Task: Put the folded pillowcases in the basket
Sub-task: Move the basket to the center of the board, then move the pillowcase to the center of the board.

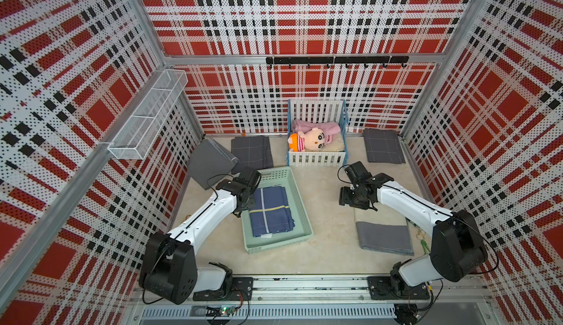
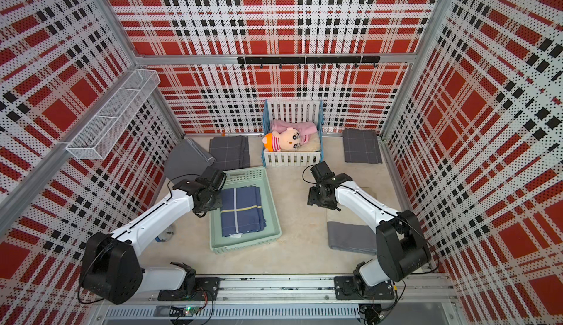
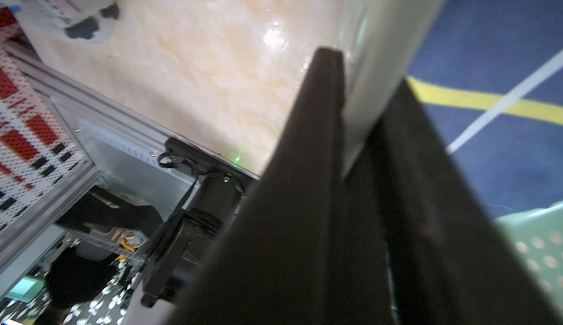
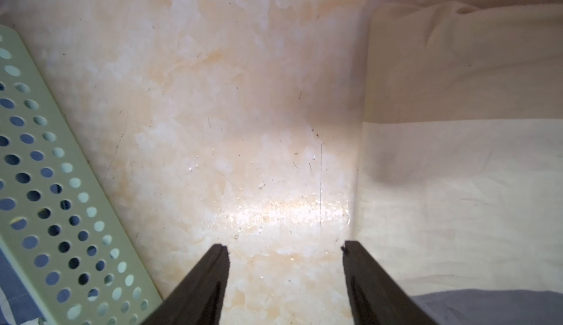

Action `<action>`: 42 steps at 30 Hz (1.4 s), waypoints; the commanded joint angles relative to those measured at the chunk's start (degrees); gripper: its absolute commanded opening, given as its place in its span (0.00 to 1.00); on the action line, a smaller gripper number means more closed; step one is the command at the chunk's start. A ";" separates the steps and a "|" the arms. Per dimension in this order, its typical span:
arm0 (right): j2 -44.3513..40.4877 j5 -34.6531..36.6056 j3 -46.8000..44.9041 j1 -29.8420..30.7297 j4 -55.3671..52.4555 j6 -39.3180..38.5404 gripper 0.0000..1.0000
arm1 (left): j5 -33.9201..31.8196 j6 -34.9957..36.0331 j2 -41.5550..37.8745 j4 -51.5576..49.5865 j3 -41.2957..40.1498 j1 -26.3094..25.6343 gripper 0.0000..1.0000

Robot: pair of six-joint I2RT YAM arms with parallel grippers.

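Observation:
The robot's right gripper should first pull the cream pillowcase (image 1: 382, 215) close beside the basket (image 1: 329, 207), because the pillowcase lies far from the left gripper. Both grippers will then lift the pillowcase in.
The folded pillowcase (image 1: 269, 210) (image 2: 242, 210), navy with a yellow and a white stripe, lies flat inside the mint-green basket (image 1: 277, 245) (image 2: 243, 247) left of the middle of the table. My left gripper (image 1: 243, 209) (image 2: 207, 210) hangs over the basket's left wall. In the left wrist view its fingers (image 3: 320, 110) stand a narrow gap apart with the basket wall (image 3: 374, 34) showing between them and the pillowcase (image 3: 502, 34) beside them; they hold no cloth. My right gripper (image 1: 341, 198) (image 2: 310, 197) (image 4: 285, 247) is open over bare table, right of the basket (image 4: 61, 201).
Grey folded cloths lie at the back left (image 1: 251, 153), back right (image 1: 382, 145) and front right (image 1: 384, 238). A grey pillow (image 1: 210, 162) leans at the left. A white crib (image 1: 316, 159) with a doll stands behind the basket. A cream cloth (image 4: 457, 186) lies under my right arm.

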 commanded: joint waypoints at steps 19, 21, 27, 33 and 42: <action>3.54 3.66 -7.78 -5.06 2.89 1.94 0.57 | 2.09 -7.73 -0.34 3.46 15.69 -11.60 0.45; 5.24 3.74 -7.80 -5.05 3.75 1.48 0.47 | 1.64 -9.76 2.06 4.24 17.82 -15.51 0.45; 5.57 3.98 -8.22 -5.03 5.33 0.39 0.09 | 0.41 -12.06 9.68 5.60 23.98 -23.71 0.45; 6.90 0.45 -6.71 -1.72 7.99 0.66 0.00 | -0.63 -12.48 14.65 5.69 29.25 -26.62 0.45; 14.85 -3.60 6.87 8.16 9.34 4.22 0.02 | -0.08 -12.53 17.51 7.69 31.98 -25.41 0.45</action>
